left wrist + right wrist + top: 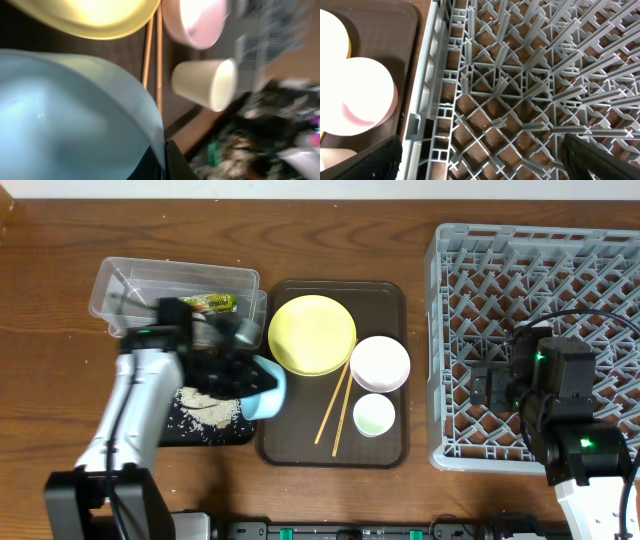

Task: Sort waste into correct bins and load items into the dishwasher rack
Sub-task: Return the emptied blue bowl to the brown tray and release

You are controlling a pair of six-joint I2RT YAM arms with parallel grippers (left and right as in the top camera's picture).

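My left gripper should go on carrying the light blue bowl to the open corner (296, 425) beside the chopsticks and release there, as rice lies in the black tray (208, 412).
My left gripper (243, 370) is shut on the rim of the light blue bowl (268, 390) and holds it tilted over the left edge of the brown serving tray, beside the black tray (215, 432), where white rice grains (205, 402) lie. In the left wrist view the bowl (65, 115) fills the left side, its rim pinched between my fingers (162, 165). The snack wrapper (210, 302) lies in the clear tub (130, 280). The yellow plate (312, 334), white bowl (380, 363), small cup (374, 415) and chopsticks (335, 405) sit on the brown serving tray. My right gripper (482, 155) is open and empty over the dishwasher rack (540, 270).
The brown serving tray (335, 452) lies between the black tray and the rack. The rack's left wall (427, 100) runs just right of the white bowl (355, 95). The white scrap does not show. The right arm hangs over the rack's lower part.
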